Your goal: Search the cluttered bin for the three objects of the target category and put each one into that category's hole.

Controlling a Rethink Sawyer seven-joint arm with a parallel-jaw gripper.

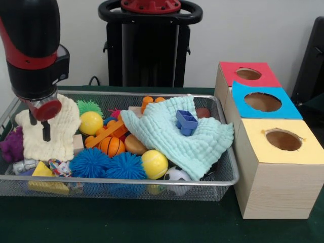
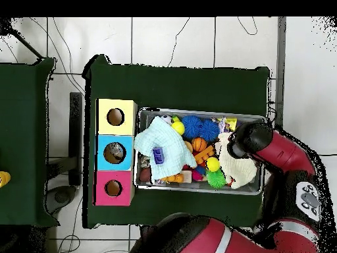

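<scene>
My gripper is going to lift the cloth, and I should expect more toys hidden beneath it. The purple toy (image 1: 13, 145) disappears under the cream cloth's edge (image 1: 49, 129).
The wire mesh bin (image 1: 126, 183) lies across the table, full of toys; it also shows in the overhead view (image 2: 197, 110). No clear water bottle shows plainly. A small silvery-clear thing (image 1: 23, 166) lies at the bin's front left corner; I cannot tell what it is. My gripper (image 1: 40, 126) hangs open over a cream cloth (image 1: 58, 139) at the bin's left end, holding nothing. In the overhead view the arm's wrist (image 2: 250, 140) hides the gripper above that cloth (image 2: 238, 168). A mint cloth (image 1: 187, 144) covers the bin's right part.
Three wooden boxes with holes stand right of the bin: red (image 1: 248, 74), blue (image 1: 263, 103), yellow (image 1: 283, 140). Something pale shows in the blue box's hole (image 2: 114, 153). Blue spiky balls (image 1: 90, 162), yellow balls (image 1: 154, 164) and a small basketball (image 1: 112, 146) fill the bin.
</scene>
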